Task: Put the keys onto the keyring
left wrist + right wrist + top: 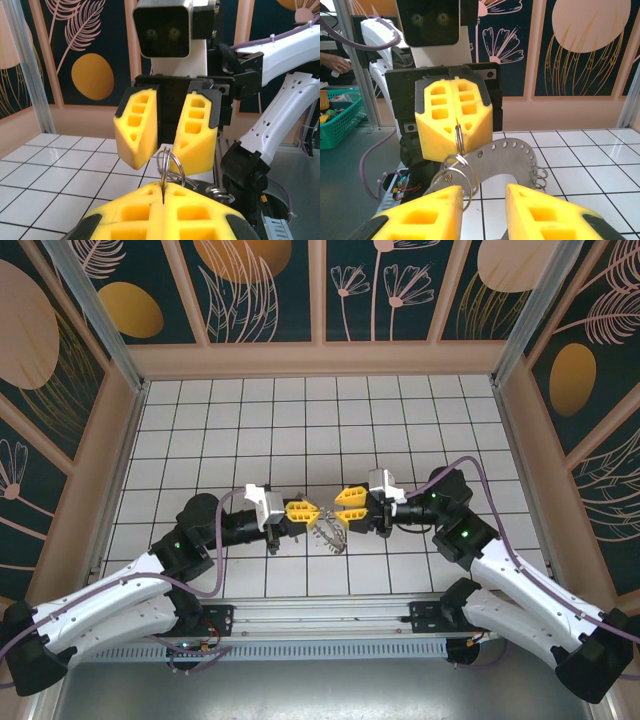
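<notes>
The split ring [459, 141] at the ends of the left gripper's fingers faces the right gripper's open fingers, so the robot should keep that gripper about level, move it in and pinch the ring.
The keyring [328, 533] is a flat grey-brown holed plate [520, 155] with small wire loops along its edge, and it hangs above the tiles. My left gripper [316, 512] is shut on a split ring [459, 142] linked to that plate; the ring's edge [170, 165] stands up from between its closed yellow fingers [200, 210]. My right gripper [338, 512] faces it, open, its fingers [425, 215] on either side of the plate's near end without touching it. In the left wrist view the right gripper [161, 156] hangs just beyond the ring. The red-headed key is out of view.
White tiled floor [300, 420] enclosed by patterned walls and aluminium posts [100, 310]. A metal rail [320, 615] runs along the near edge between the arm bases. A green basket [340, 115] of bits sits off the table.
</notes>
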Motion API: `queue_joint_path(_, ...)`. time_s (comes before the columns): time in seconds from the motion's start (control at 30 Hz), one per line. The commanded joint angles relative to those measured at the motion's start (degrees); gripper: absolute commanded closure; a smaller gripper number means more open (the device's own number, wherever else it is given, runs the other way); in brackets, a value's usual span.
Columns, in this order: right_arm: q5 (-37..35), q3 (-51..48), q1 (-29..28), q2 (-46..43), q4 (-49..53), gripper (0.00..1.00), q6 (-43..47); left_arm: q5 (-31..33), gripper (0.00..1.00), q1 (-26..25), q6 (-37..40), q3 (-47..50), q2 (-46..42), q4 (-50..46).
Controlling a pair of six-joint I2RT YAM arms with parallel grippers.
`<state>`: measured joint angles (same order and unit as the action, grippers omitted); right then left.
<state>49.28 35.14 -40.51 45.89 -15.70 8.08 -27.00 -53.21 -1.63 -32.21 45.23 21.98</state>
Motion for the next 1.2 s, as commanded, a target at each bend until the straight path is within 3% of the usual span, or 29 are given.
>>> queue_joint_path(0.0, -0.1, -0.9, -0.2, -0.9, -2.7, 0.72, -1.7, -2.4, 1.0, -0.3, -1.8, 0.8, -1.0, 5.9)
queue_joint_path(0.27, -0.9, -0.4, -0.1, -2.1, -4.7, 0.73, -2.4, -3.0, 1.0, -0.2, -2.5, 1.8, -1.5, 7.3)
queue_joint_path(0.53, -8.3, 2.4, 1.5, 1.0, -2.1, 0.75, -2.1, -3.4, 1.0, -0.3, -1.7, 1.3, -1.4, 5.7)
queue_joint_path(1.17, 2.0, -0.2, -3.2, 1.7, -4.5, 0.74, 2.2, -2.5, 1.0, -0.3, -1.9, -0.1, 0.6, 5.4)
